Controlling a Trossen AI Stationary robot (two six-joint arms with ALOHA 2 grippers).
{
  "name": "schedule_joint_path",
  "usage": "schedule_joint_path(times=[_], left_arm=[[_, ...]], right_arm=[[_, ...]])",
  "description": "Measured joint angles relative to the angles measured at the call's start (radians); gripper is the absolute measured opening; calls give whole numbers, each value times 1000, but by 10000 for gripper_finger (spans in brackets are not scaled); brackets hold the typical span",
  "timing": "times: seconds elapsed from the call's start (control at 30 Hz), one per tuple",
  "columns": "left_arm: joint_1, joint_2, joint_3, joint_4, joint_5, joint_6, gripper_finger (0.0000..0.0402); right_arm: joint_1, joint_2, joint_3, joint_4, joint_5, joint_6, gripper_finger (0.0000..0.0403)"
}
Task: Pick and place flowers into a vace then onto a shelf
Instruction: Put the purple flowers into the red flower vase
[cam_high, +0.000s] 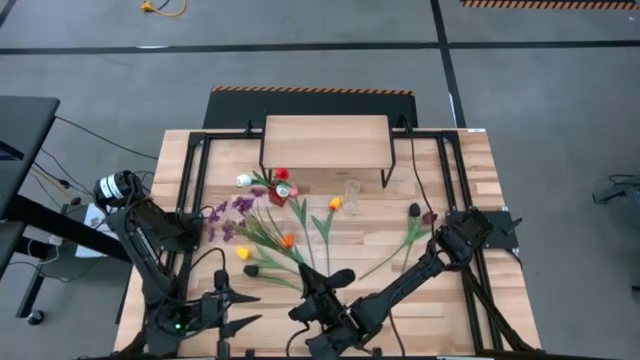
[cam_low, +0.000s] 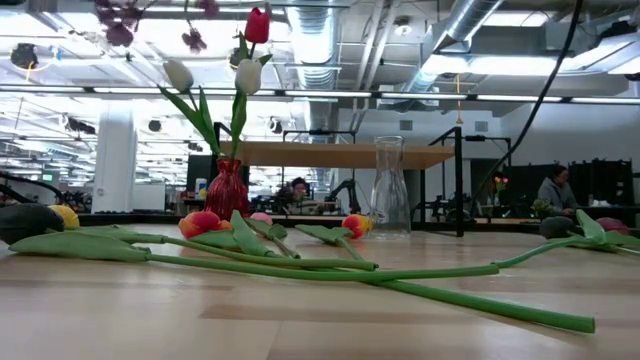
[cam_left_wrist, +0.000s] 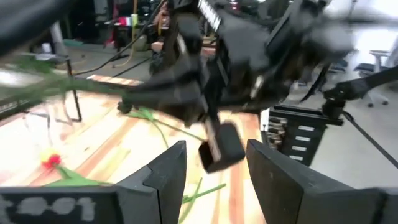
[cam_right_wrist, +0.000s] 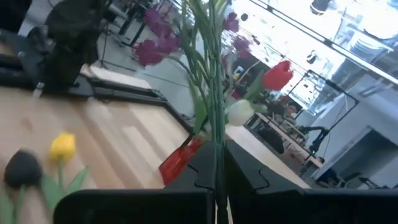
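I should swing the blooms around and pass the sprig to my left gripper below the blooms (cam_high: 259, 231), because my right gripper covers the purple sprig's lower stem (cam_right_wrist: 217, 132).
My right gripper (cam_right_wrist: 217, 171) is shut on the green stem of a purple sprig (cam_right_wrist: 158, 46), near the table's near edge (cam_high: 318, 292). The sprig's blooms (cam_low: 120, 25) show high above the tabletop in the low view. My left gripper (cam_left_wrist: 214, 168) (cam_high: 228, 300) is open and touches nothing, left of the right gripper and facing it. A red vase (cam_high: 277, 193) holds a red tulip (cam_low: 257, 25) and white tulips. A clear glass vase (cam_low: 388, 190) stands beside it, before the shelf (cam_high: 325, 140). Other tulips (cam_high: 285, 240) lie flat on the table. My right gripper pinches the sprig's green stem (cam_right_wrist: 214, 134) between its two fingers, well below the blooms. The stem runs on beyond the fingertips, along the fingers' line, with leaves bunched against it. The purple blooms (cam_high: 232, 210) are held in the air. The stem's lower end is hidden by the gripper.
Long stems and tulips (cam_low: 300, 265) lie across the table's middle. A yellow tulip (cam_right_wrist: 62, 146) and a black one (cam_right_wrist: 22, 168) lie near the held sprig. Black frame rails (cam_high: 195, 180) run along the table's sides. People sit in the room behind (cam_low: 555, 190).
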Motion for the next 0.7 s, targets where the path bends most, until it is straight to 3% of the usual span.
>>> schedule_joint_path(times=[0.2,0.3,0.47,0.7], left_arm=[[47,0,0,-48,-20,-53,158],[66,0,0,-59,-34,-53,158],[86,0,0,-59,-39,-14,158],[87,0,0,-57,-47,66,158]], right_arm=[[-15,-88,0,2,-6,-79,7],[-14,-148,0,4,-75,-109,7],[-14,-243,0,71,-298,-187,6],[-1,-345,0,390,-754,-418,5]])
